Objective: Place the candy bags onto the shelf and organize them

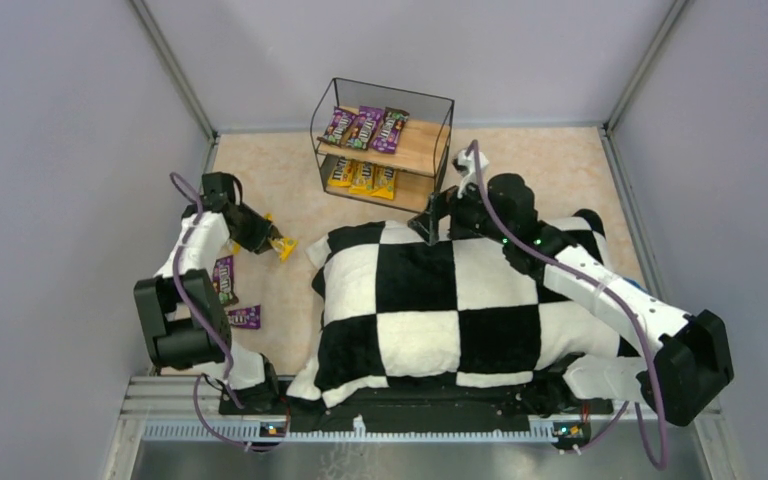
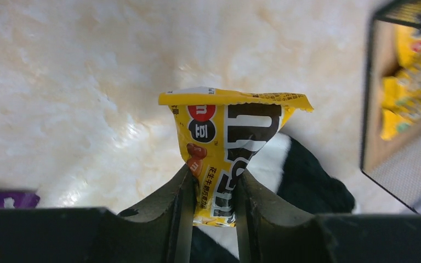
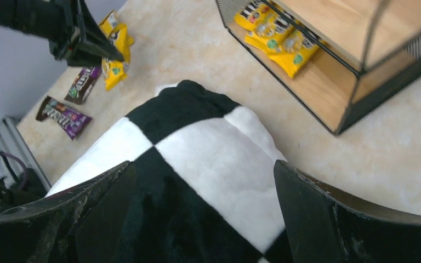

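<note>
The yellow candy bag (image 1: 284, 247) is puckered at my left gripper's finger tips (image 1: 272, 238). That means the bag will bunch up into a crease when I carry it in my right gripper.
My left gripper (image 1: 265, 238) is shut on a yellow candy bag (image 2: 227, 148) and holds it above the floor, left of the cushion; the bag also shows in the top view (image 1: 282, 246). The shelf (image 1: 385, 145) stands at the back, with three purple bags (image 1: 365, 127) on its upper board and three yellow bags (image 1: 362, 178) on the lower one. Two purple bags (image 1: 243, 317) lie on the floor by the left arm. My right gripper (image 1: 430, 222) is open and empty over the cushion's far edge, just in front of the shelf (image 3: 340, 71).
A large black-and-white checkered cushion (image 1: 430, 300) fills the middle of the table between the arms. Grey walls close in the left, right and back. In the right wrist view the left gripper (image 3: 82, 41) shows holding its yellow bag, above the two purple bags (image 3: 66, 112).
</note>
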Action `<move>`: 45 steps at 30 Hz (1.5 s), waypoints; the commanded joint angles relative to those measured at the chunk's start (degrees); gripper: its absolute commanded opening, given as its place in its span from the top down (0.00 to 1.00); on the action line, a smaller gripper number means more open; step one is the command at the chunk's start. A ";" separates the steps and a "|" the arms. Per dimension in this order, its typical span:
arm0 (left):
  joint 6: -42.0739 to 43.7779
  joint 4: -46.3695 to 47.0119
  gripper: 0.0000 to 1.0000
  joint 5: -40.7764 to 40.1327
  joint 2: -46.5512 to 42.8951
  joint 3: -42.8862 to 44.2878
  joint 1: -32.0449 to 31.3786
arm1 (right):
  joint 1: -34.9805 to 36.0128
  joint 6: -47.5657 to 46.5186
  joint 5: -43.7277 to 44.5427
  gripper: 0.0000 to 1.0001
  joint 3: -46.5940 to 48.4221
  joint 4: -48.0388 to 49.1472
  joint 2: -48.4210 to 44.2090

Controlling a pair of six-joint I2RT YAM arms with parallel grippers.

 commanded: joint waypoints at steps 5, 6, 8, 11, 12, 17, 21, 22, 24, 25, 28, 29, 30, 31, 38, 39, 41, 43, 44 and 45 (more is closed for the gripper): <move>-2.31 0.77 0.62 11.34 -17.14 1.64 -5.69 | 18.61 -52.46 -1.71 0.01 1.95 10.23 -0.54; -3.10 1.23 0.62 12.36 -18.31 1.94 -7.28 | 20.14 -58.97 -3.13 0.01 1.78 10.10 -0.28; -4.50 1.47 0.62 13.69 -19.55 3.19 -10.60 | 21.24 -68.38 -7.48 0.01 3.12 8.22 0.63; -5.52 1.75 0.62 16.85 -19.60 5.93 -17.65 | 21.44 -76.83 -10.73 0.01 2.16 12.31 1.28; -5.67 1.81 0.62 17.51 -19.53 6.74 -19.17 | 21.59 -80.46 -10.85 0.01 0.44 15.40 0.94; -5.33 1.21 0.62 18.73 -20.40 9.84 -24.05 | 21.90 -97.02 -12.67 0.01 0.61 11.93 1.07; -3.74 -0.51 0.62 19.78 -20.68 11.00 -24.67 | 23.13 -107.71 -7.82 0.07 3.83 2.13 1.91; -3.58 -0.88 0.62 19.75 -20.77 11.00 -24.75 | 23.34 -109.22 -7.28 0.09 4.12 0.64 1.72; -3.66 -1.01 0.62 20.00 -20.83 10.55 -24.92 | 24.24 -112.16 -6.54 0.12 4.46 -0.91 1.48; -3.71 -0.99 0.62 20.51 -20.68 10.30 -24.93 | 25.02 -113.55 -5.84 0.14 4.84 -1.77 1.56; -3.88 -0.97 0.62 21.86 -20.53 9.67 -25.19 | 26.77 -117.48 -2.74 0.16 4.97 -2.66 2.48; -3.81 -0.99 0.62 21.87 -20.59 9.51 -25.34 | 27.03 -118.25 -2.13 0.17 4.93 -2.50 2.83; -3.72 -0.96 0.62 21.78 -20.87 9.41 -25.45 | 27.11 -118.80 -1.74 0.18 5.08 -2.57 3.24; -3.68 -1.07 0.62 21.56 -21.12 9.30 -25.48 | 27.22 -119.54 -1.37 0.19 5.39 -3.02 3.78; -3.39 -1.79 0.62 21.53 -21.61 8.49 -25.97 | 28.66 -124.47 1.08 0.24 7.97 -3.43 8.03; -3.41 -1.91 0.62 21.37 -21.62 8.37 -26.05 | 28.84 -125.11 2.08 0.24 8.10 -2.54 8.86; -3.58 -1.92 0.62 21.15 -21.84 8.11 -26.20 | 29.12 -126.05 3.26 0.27 9.26 -2.68 10.22; -3.54 -1.98 0.62 21.08 -21.93 7.89 -26.25 | 29.32 -126.67 4.01 0.31 9.76 -2.22 11.33; -3.47 -1.90 0.62 21.05 -21.93 7.81 -26.33 | 29.49 -127.01 4.87 0.32 9.46 -0.67 11.69; -3.37 -2.06 0.62 20.89 -21.93 7.74 -26.34 | 29.66 -127.23 5.50 0.34 9.18 0.83 12.08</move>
